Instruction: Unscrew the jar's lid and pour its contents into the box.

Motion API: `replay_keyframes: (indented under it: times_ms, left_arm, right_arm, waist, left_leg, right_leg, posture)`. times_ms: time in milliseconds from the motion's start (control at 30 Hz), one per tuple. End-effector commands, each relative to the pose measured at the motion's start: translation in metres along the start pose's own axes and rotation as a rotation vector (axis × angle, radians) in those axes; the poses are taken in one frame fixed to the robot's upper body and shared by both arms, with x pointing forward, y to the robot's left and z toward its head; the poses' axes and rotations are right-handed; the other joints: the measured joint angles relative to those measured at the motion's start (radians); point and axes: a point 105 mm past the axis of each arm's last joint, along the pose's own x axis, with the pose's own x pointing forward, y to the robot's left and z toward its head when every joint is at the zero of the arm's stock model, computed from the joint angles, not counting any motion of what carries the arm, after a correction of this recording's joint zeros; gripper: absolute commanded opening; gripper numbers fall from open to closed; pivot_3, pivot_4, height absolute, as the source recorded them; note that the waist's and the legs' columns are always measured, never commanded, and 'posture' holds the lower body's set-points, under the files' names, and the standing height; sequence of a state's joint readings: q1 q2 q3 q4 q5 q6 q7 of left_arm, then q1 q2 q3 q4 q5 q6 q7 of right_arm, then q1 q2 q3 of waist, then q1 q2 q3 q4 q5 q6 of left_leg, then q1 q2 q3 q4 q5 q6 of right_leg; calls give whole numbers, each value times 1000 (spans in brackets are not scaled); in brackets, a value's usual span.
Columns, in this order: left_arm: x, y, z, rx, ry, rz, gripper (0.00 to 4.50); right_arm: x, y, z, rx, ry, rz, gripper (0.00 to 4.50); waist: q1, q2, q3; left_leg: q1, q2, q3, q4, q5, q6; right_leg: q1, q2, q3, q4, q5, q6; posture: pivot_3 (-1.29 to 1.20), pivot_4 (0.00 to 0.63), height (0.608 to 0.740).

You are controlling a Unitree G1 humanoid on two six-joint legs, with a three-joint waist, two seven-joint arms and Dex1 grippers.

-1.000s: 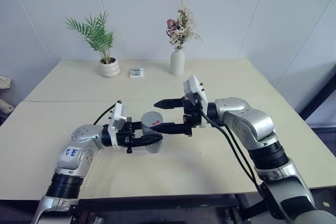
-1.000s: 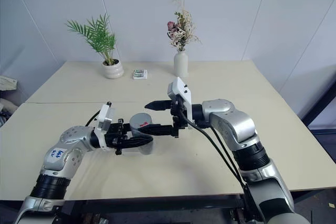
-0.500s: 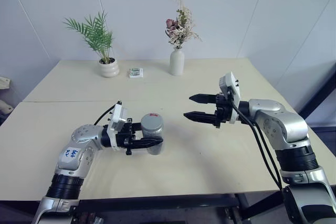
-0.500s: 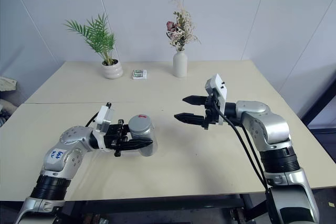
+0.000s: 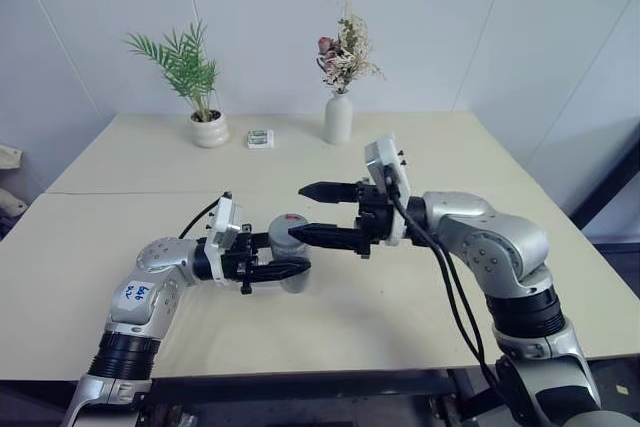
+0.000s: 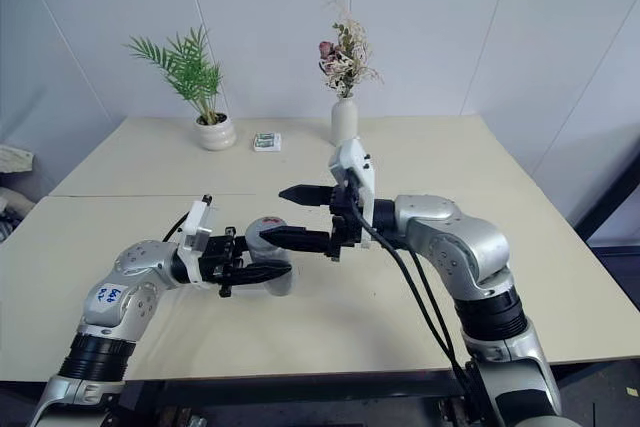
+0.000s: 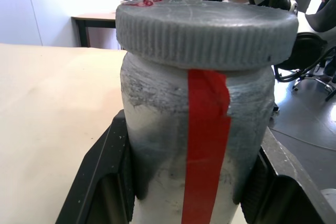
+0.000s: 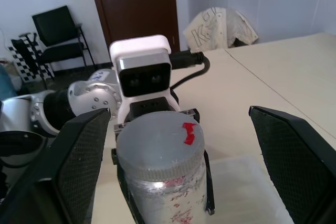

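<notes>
I should expect the jar to have a wide opening hidden under the lid [image 5: 286, 230] when I unscrew it, because the lid covers nearly the full width of the jar [image 5: 295, 281].
The jar [image 5: 287, 259], cloudy-walled with a red strip down its side [image 7: 206, 145], is held upright a little above the table, with my left gripper [image 5: 284, 267] shut on its body. The ribbed silver-grey lid [image 7: 206, 27] sits on top, with a red mark on it. My right gripper [image 5: 312, 212] reaches in from the right, open wide. In the right wrist view the lid [image 8: 159, 148] lies between its two fingers [image 8: 80, 157], clear of both. A pale translucent tray, seemingly the box [image 8: 249, 184], lies on the table beneath the jar. The clouded wall hides the contents.
At the table's far side stand a potted green plant [image 5: 208, 129], a white vase of dried flowers [image 5: 337, 117] and a small printed packet [image 5: 260, 138]. A seam [image 5: 120, 193] crosses the tabletop behind my arms.
My open right gripper swung away to the right, then came back left to the jar's lid. The left gripper and the jar have stayed in place.
</notes>
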State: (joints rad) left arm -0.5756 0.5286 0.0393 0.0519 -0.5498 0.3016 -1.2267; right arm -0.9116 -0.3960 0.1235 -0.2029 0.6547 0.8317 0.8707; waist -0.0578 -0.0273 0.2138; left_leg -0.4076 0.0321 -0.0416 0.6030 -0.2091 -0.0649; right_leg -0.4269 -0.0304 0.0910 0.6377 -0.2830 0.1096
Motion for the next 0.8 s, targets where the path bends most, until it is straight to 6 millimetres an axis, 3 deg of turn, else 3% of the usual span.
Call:
replay_keyframes:
  times_ms: [33,467,800]
  left_arm:
    - [1,1,9,47,-13,2,2008]
    - [2,0,9,45,-11,1,2008]
    - [2,0,9,44,-11,0,2008]
  right_arm:
    - [13,8,13,-80,-3,12,4460]
    - [27,6,2,-70,38,-3,4460]
    - [11,-8,6,-45,12,-64,4460]
  waist:
    - [-2,0,0]
    - [-1,0,0]
    - [-1,0,0]
  left_leg:
    - [0,0,0,0,0,0]
    - [0,0,0,0,0,0]
    - [0,0,0,0,0,0]
  right_leg:
    - [0,0,0,0,0,0]
    - [0,0,0,0,0,0]
    - [0,0,0,0,0,0]
  posture:
    - [0,150,740]
    - [0,150,740]
    - [0,150,740]
